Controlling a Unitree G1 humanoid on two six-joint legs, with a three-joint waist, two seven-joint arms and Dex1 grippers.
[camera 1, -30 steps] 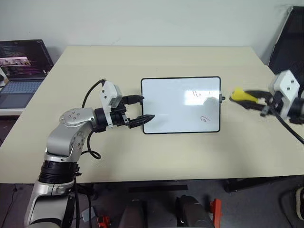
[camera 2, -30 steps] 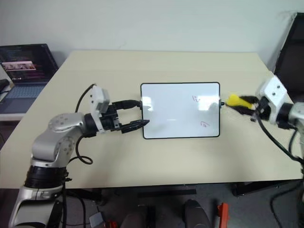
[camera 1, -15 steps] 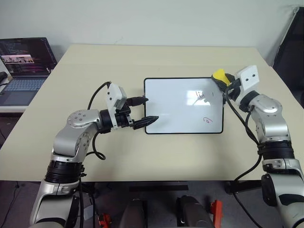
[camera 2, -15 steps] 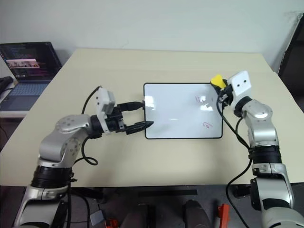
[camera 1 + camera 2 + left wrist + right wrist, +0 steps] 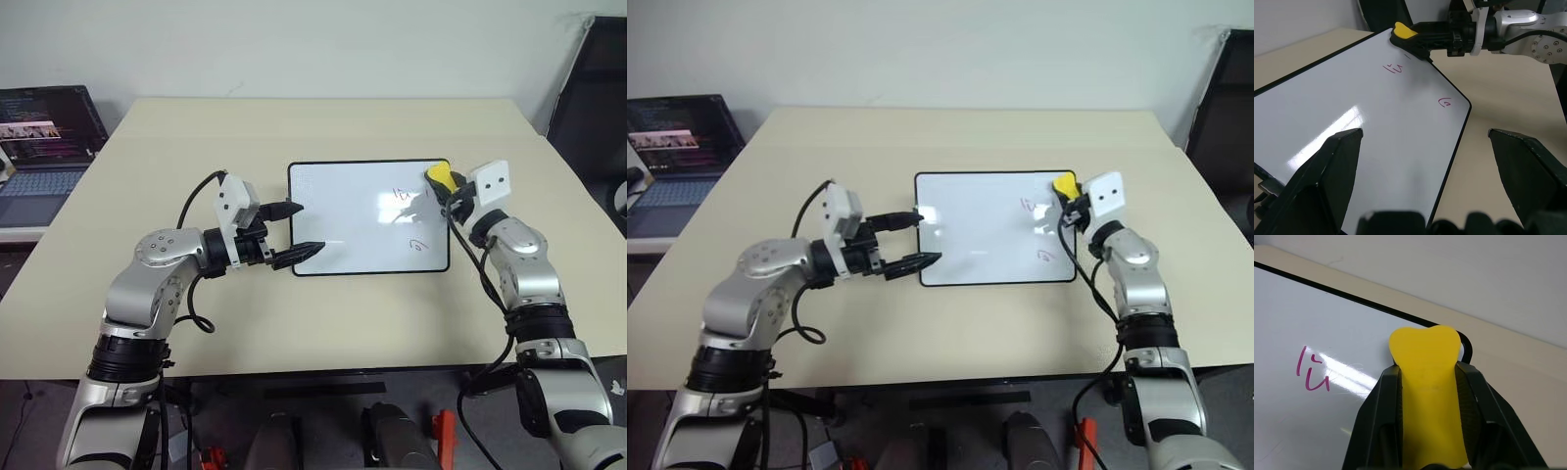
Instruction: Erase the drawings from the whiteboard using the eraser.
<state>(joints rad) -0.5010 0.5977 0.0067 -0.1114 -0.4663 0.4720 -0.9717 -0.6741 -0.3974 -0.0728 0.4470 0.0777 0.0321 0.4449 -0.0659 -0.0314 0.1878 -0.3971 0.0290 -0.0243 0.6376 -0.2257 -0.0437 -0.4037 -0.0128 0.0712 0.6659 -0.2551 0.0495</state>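
My right gripper has the yellow eraser already at the whiteboard's far corner [image 5: 444, 164], past the marks, so I should sweep it back over the upper red drawing [image 5: 402, 194].
The whiteboard [image 5: 353, 220] lies flat in the middle of the table. Two of the small red drawings [image 5: 404, 194] [image 5: 417, 245] sit near its right side. My right gripper [image 5: 446, 189] is shut on the yellow eraser [image 5: 439, 177], which is over the board's far right corner, just right of the upper scribble [image 5: 1310, 372]; I cannot tell whether it touches the surface. The left gripper [image 5: 300, 229] stands open at the board's left edge, one finger [image 5: 286, 208] over the board's near-left corner area and the other [image 5: 306, 251] at its left edge, farther back, nothing gripped.
The beige table [image 5: 294, 127] has free room all around the board. An open laptop [image 5: 44, 137] stands on a lower surface off the table's left side. A dark chair [image 5: 588, 88] stands past the right edge.
My right arm has swung in from the right and down, carrying the eraser to the board's far right corner. The left gripper has stayed put; the camera view shifted a little.
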